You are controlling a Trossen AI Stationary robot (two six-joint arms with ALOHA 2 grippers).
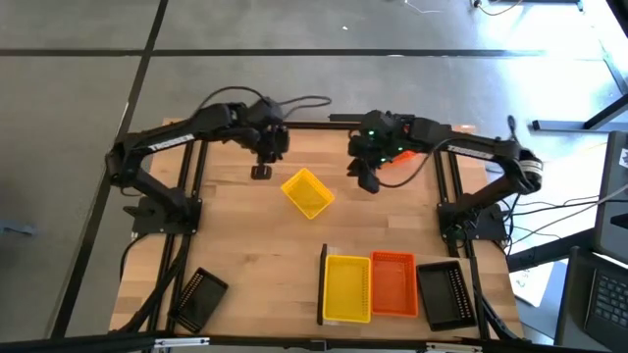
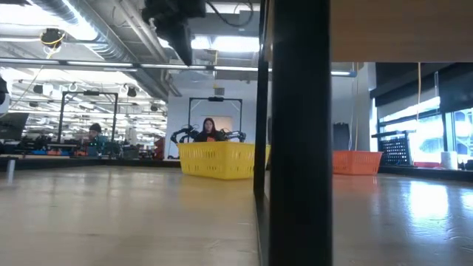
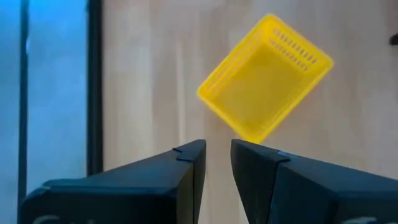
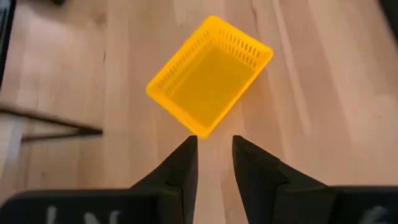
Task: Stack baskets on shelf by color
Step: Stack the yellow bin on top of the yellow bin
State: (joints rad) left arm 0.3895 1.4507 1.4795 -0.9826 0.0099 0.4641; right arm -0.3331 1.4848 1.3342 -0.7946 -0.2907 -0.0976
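The loose yellow basket lies between my grippers, its shelf spot (image 1: 346, 288) nearer my right gripper, so my left gripper should wait while my right gripper takes the loose basket's rim (image 1: 321, 183).
A loose yellow basket (image 1: 307, 192) rests on its base, open side up, on the tabletop between my two grippers; it also shows in the low view (image 2: 218, 159) and in both wrist views (image 3: 264, 78) (image 4: 208, 74). My left gripper (image 1: 260, 173) hangs above the table to its far left, my right gripper (image 1: 370, 182) to its right. Both are empty, with a narrow gap between the fingers (image 3: 217, 155) (image 4: 215, 152). The shelf (image 1: 339, 319) at the near edge carries a yellow basket (image 1: 347, 288), an orange basket (image 1: 393, 284) and a black basket (image 1: 441, 294).
Another orange basket (image 1: 399, 163) sits under my right arm at the far right; it also shows in the low view (image 2: 357, 161). A black basket (image 1: 199, 297) lies at the near left corner. The shelf's dark upright end (image 2: 299, 133) blocks much of the low view. People are in the room behind.
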